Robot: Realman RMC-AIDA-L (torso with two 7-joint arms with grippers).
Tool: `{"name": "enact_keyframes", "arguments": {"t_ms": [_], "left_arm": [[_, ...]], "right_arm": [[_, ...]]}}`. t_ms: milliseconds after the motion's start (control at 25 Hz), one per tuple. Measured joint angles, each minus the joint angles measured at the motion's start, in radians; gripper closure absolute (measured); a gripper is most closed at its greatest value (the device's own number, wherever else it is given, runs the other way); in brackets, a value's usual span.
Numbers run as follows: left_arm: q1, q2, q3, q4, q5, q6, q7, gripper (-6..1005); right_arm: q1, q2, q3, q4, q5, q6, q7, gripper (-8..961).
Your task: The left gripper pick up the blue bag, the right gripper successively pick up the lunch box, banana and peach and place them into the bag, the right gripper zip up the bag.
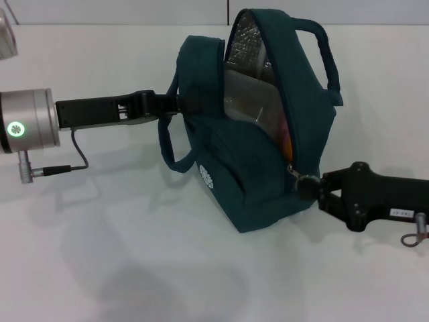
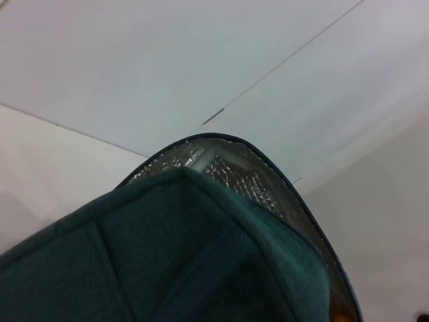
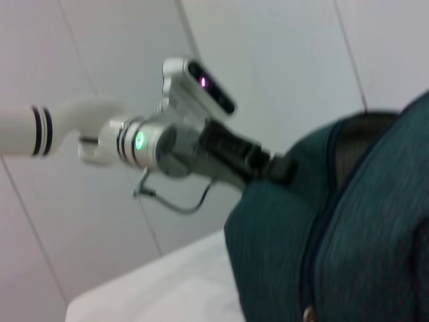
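My left gripper should hold the bottom [image 1: 234, 216] of the bag steady while my right gripper pulls the zip, because the bag's bottom is free below my left gripper's hold [image 1: 182, 104] by the strap.
The blue bag [image 1: 261, 168] stands on the white table, its mouth open and its silver lining [image 1: 248, 50] showing. My left gripper [image 1: 171, 104] reaches in from the left and is shut on the bag's left side by the strap. At the lower end of the zip, my right gripper [image 1: 310, 184] is shut on the zipper pull [image 1: 295, 176]. An orange patch [image 1: 285, 137] shows inside the opening; lunch box, banana and peach cannot be told apart. The right wrist view shows the bag [image 3: 362, 235] with the left gripper [image 3: 278, 168] beyond it. The left wrist view has the bag [image 2: 201, 255] close below.
The white table [image 1: 134, 268] spreads around the bag. The left arm's cable [image 1: 77, 157] hangs under its wrist. A grey object [image 1: 5, 33] sits at the far left corner.
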Motion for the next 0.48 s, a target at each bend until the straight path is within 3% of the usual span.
{"name": "enact_keyframes", "arguments": {"t_ms": [200, 480], "left_arm": [[-0.003, -0.001, 0.0, 0.0, 0.0, 0.0, 0.0, 884], [-0.005, -0.007, 0.0, 0.0, 0.0, 0.003, 0.002, 884]], "right_arm": [[-0.035, 0.003, 0.069, -0.034, 0.0, -0.052, -0.01, 939], [-0.06, 0.013, 0.079, -0.106, 0.016, -0.098, -0.049, 939]]}}
